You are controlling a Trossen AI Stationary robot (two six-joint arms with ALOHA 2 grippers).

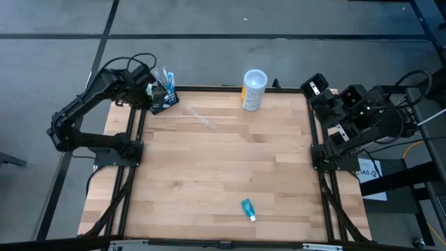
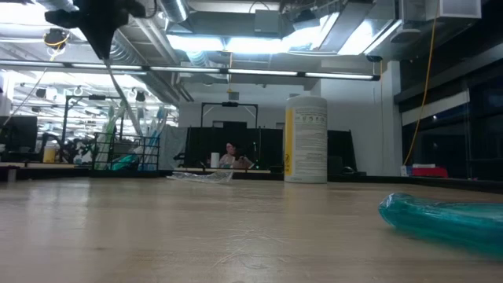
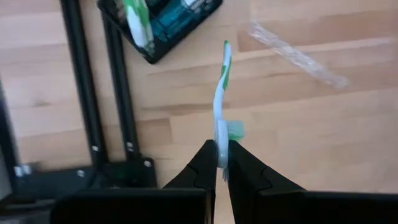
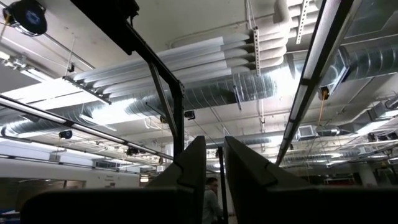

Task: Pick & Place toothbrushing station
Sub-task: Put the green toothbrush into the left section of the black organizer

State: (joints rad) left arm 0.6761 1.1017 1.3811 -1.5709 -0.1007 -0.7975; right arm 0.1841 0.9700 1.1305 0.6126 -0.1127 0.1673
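The toothbrush's handle [image 2: 130,109] hangs at a slant below my left gripper, so I should lay the toothbrush by the plastic wrapper and take its head from another side.
The toothbrushing station [image 1: 165,100], an open black wire basket, stands on its base at the table's far left corner. A green-and-white toothbrush [image 3: 137,22] stands in it. My left gripper [image 1: 155,89] hovers just beside the station and is shut on a second white-and-green toothbrush [image 3: 221,87]. In the low view that brush [image 2: 118,86] hangs below the gripper [image 2: 102,27]. My right gripper [image 4: 214,158] is raised at the table's right edge and points up at the ceiling. Its fingers are a narrow gap apart, with nothing between them. My left gripper pinches the toothbrush between its two fingers at the head end, right beside the bristles [image 3: 235,129]. The fingers come from above, pointing steeply down. The brush hangs below them, clear of the table, with its handle tip [image 3: 226,45] toward the station.
A white-and-yellow canister [image 1: 254,89] stands at the far edge, near the middle. A clear plastic wrapper [image 1: 201,117] lies flat between the canister and the station. A teal toothpaste tube [image 1: 248,208] lies near the front edge. Black frame rails [image 1: 134,139] run along both sides of the table.
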